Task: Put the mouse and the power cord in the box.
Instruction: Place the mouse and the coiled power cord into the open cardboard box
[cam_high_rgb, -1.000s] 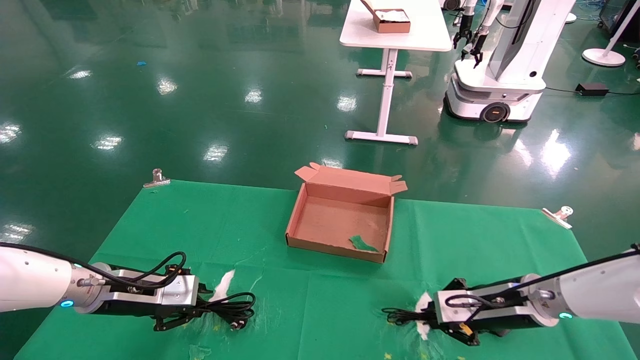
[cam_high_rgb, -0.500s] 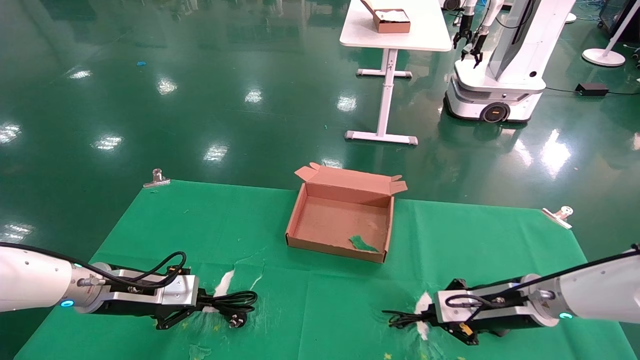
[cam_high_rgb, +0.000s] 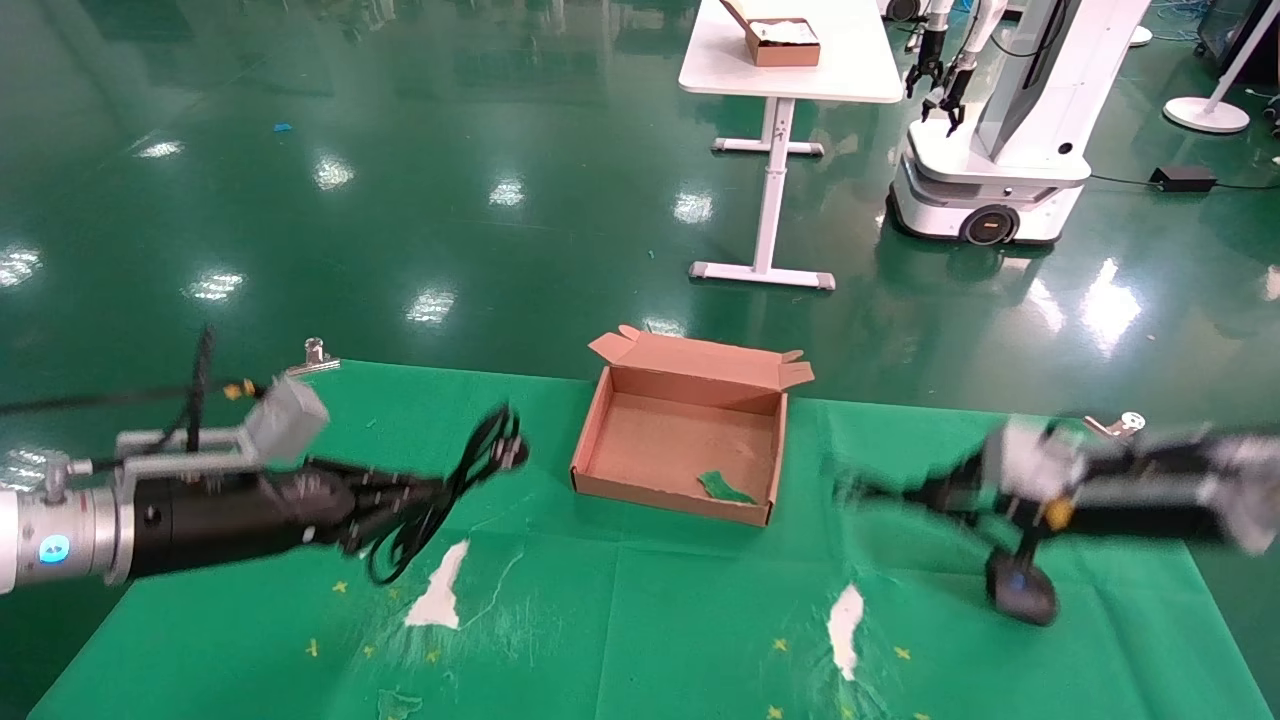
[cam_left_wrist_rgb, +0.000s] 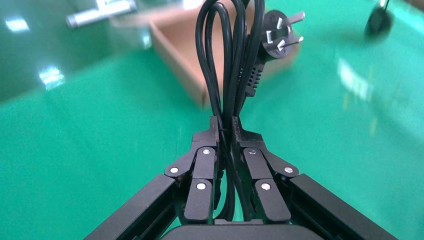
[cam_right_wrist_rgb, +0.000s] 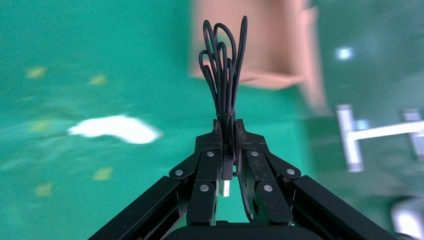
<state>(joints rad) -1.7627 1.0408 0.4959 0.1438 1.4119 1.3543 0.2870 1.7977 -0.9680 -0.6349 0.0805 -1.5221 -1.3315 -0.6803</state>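
Observation:
The same small box (cam_high_rgb: 686, 439) faces my grippers on opposite sides, so next my left gripper raises the power cord clear while my right gripper lowers the mouse (cam_high_rgb: 1022, 588) first.
My left gripper (cam_high_rgb: 428, 490) is shut on the power cord (cam_high_rgb: 470, 470) and holds it above the green cloth, left of the box (cam_high_rgb: 600, 420). In the left wrist view the left gripper (cam_left_wrist_rgb: 226, 125) pinches the looped power cord (cam_left_wrist_rgb: 225, 60), and its pronged plug (cam_left_wrist_rgb: 278, 38) sticks out toward the box (cam_left_wrist_rgb: 175, 42). My right gripper (cam_high_rgb: 885, 492) hovers right of the box, shut on the mouse's bundled thin cable (cam_right_wrist_rgb: 223, 65). The black mouse (cam_high_rgb: 1020, 590) dangles below that arm, just over the cloth. In the right wrist view the right gripper (cam_right_wrist_rgb: 226, 125) faces the box (cam_right_wrist_rgb: 260, 45).
A green scrap (cam_high_rgb: 725, 488) lies inside the box. White worn patches (cam_high_rgb: 440, 595) mark the cloth near the front. Metal clips (cam_high_rgb: 314, 357) hold the cloth's far corners. Beyond, on the floor, stand a white table (cam_high_rgb: 790, 60) and another robot (cam_high_rgb: 1000, 150).
Both arms have lifted from the front of the cloth and swung toward the box. The power cord and the mouse's cable left the cloth with them, and the mouse now hangs free.

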